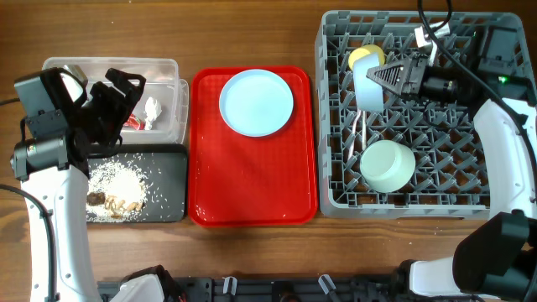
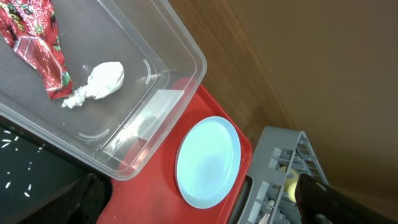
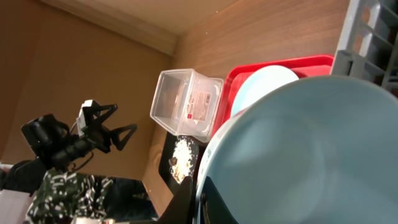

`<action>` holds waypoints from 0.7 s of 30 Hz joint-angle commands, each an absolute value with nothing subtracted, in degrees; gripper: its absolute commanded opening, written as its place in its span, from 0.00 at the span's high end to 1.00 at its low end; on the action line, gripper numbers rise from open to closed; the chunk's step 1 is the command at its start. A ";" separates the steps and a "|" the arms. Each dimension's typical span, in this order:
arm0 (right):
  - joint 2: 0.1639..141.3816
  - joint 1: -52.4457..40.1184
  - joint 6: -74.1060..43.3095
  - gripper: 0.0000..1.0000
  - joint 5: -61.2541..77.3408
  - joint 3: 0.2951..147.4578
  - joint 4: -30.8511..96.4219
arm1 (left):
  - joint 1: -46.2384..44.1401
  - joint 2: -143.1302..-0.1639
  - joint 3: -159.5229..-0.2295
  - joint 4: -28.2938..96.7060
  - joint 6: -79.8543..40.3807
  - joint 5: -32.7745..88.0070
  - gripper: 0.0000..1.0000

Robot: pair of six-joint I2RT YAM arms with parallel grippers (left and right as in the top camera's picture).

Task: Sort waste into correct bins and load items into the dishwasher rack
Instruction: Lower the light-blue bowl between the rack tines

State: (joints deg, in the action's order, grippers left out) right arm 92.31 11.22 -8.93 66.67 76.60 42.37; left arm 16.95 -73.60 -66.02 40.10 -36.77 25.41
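The light-blue bowl's edge hangs over the yellow cup. Next, my right gripper pulls the light-blue bowl back and sets it down beside the pale-green bowl.
My right gripper is shut on the rim of the light-blue bowl, held on its side over the grey dishwasher rack; in the right wrist view the bowl fills the lower right of the frame, its rim pinched between the fingers. A yellow cup, a pale-green bowl and white cutlery sit in the rack. The light-blue plate lies on the red tray. My left gripper is open and empty above the clear tub, which holds the red wrapper and white tissue.
Rice with brown bits lies in the black tray, in front of the clear tub. The red tray sits between the bins and the rack. The left wrist view shows the plate and the rack's corner.
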 commanded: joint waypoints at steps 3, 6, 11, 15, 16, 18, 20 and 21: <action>93.01 11.33 -7.53 0.96 69.12 74.17 40.71 | 17.28 -73.52 -66.50 39.94 -36.49 26.09 0.00; 93.03 11.33 -7.22 0.96 68.90 73.14 39.99 | 17.28 -73.52 -66.50 39.94 -36.49 26.09 0.00; 93.08 11.33 -6.11 0.96 68.86 69.58 37.60 | 17.28 -73.52 -66.50 39.94 -36.49 26.09 0.00; 93.19 11.33 -6.33 0.96 68.88 65.71 33.19 | 17.28 -73.52 -66.50 39.94 -36.49 26.09 0.00; 93.23 11.33 -6.83 0.96 68.88 64.84 31.88 | 17.28 -73.52 -66.50 39.94 -36.49 26.09 0.00; 93.23 11.38 -8.16 0.96 68.86 63.37 29.26 | 17.28 -73.52 -66.50 39.94 -36.49 26.09 0.00; 93.25 11.88 -8.82 0.96 68.86 62.67 28.01 | 17.28 -73.52 -66.50 39.94 -36.49 26.09 0.00; 93.27 12.34 -9.02 0.96 68.86 62.48 27.73 | 17.28 -73.52 -66.50 39.94 -36.49 26.09 0.00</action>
State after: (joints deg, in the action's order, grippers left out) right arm 92.40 11.31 -8.16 67.29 63.57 29.02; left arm 16.95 -73.60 -66.02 40.10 -36.77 25.41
